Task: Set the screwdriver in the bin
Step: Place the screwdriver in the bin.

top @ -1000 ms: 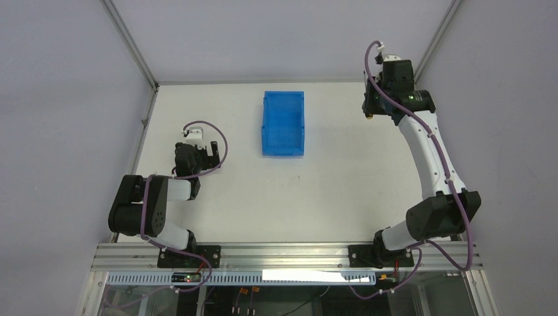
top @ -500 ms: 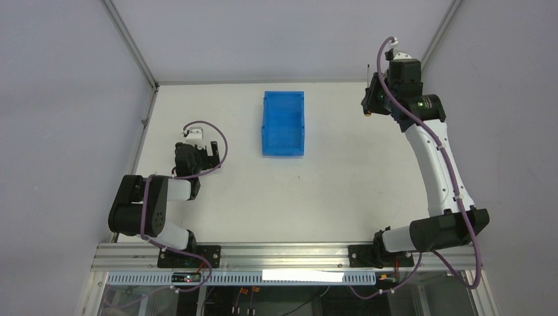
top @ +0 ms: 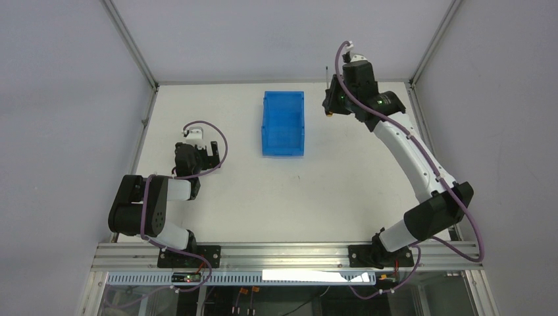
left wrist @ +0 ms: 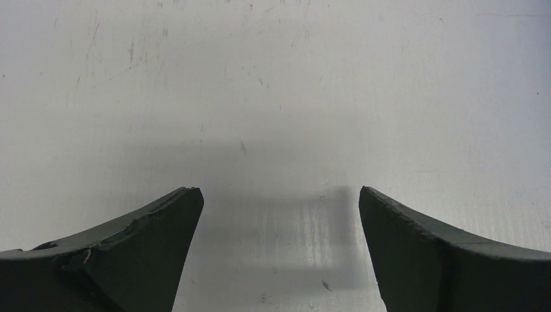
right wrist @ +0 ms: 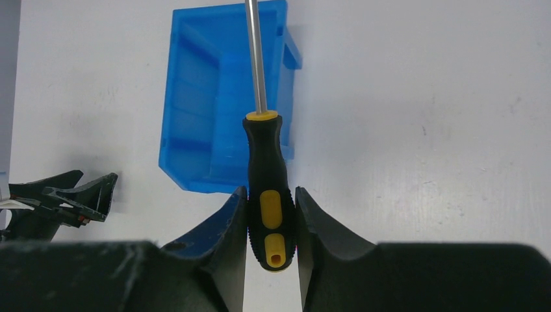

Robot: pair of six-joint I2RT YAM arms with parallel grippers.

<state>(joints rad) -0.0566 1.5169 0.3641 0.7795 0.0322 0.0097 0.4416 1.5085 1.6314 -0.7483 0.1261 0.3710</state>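
Note:
The screwdriver's shaft point(top: 327, 76) is parallel to the blue bin's long side, so my right gripper should next go over the bin's empty bottom point(top: 283, 128) and let go low inside the bin.
My right gripper point(right wrist: 271, 198) is shut on the screwdriver point(right wrist: 268, 162), pinching its black and yellow handle; the thin shaft points forward past the fingers. In the top view the right gripper point(top: 331, 102) hangs in the air just right of the blue bin point(top: 283, 123), with the shaft tip point(top: 328, 69) sticking up toward the back. The bin also shows below the screwdriver in the right wrist view point(right wrist: 214, 104), open and empty. My left gripper point(top: 204, 153) is open and empty over bare table at the left; its jaws stand wide apart in the left wrist view point(left wrist: 279, 201).
The white table point(top: 342, 178) is enclosed by grey walls and metal frame posts at the back corners point(top: 156, 84). The left gripper also shows at the left edge of the right wrist view point(right wrist: 65, 195).
My right arm has swung left from the back right corner toward the bin, carrying the screwdriver. The left arm has not moved.

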